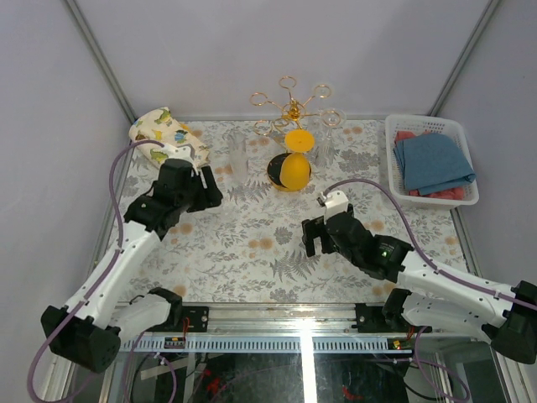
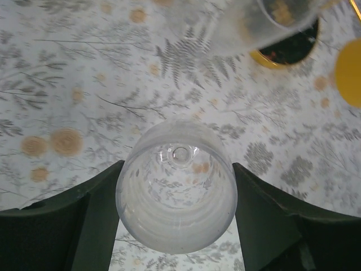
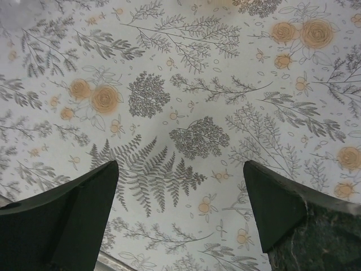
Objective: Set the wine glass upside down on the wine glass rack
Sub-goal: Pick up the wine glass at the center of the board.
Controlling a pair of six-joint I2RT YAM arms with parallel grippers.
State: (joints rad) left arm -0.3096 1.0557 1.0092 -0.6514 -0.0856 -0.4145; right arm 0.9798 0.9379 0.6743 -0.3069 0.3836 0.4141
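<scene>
The wine glass is held by its bowl in my left gripper with the stem end down. Next, my right gripper grabs the glass by its foot before I hang it upside down.
In the left wrist view I look down into a clear wine glass, with its stem end far below. My left gripper is shut on its bowl, both dark fingers against the sides. In the top view the left gripper is at the table's left, and the held glass is hard to make out there. The gold wine glass rack stands at the back centre on a black gold-rimmed base. A yellow glass hangs upside down on it. My right gripper is open and empty over the cloth.
A second clear glass stands just right of my left gripper and shows frosted in the left wrist view. Another clear glass is beside the rack. A patterned pouch lies back left. A white basket with blue cloths sits back right.
</scene>
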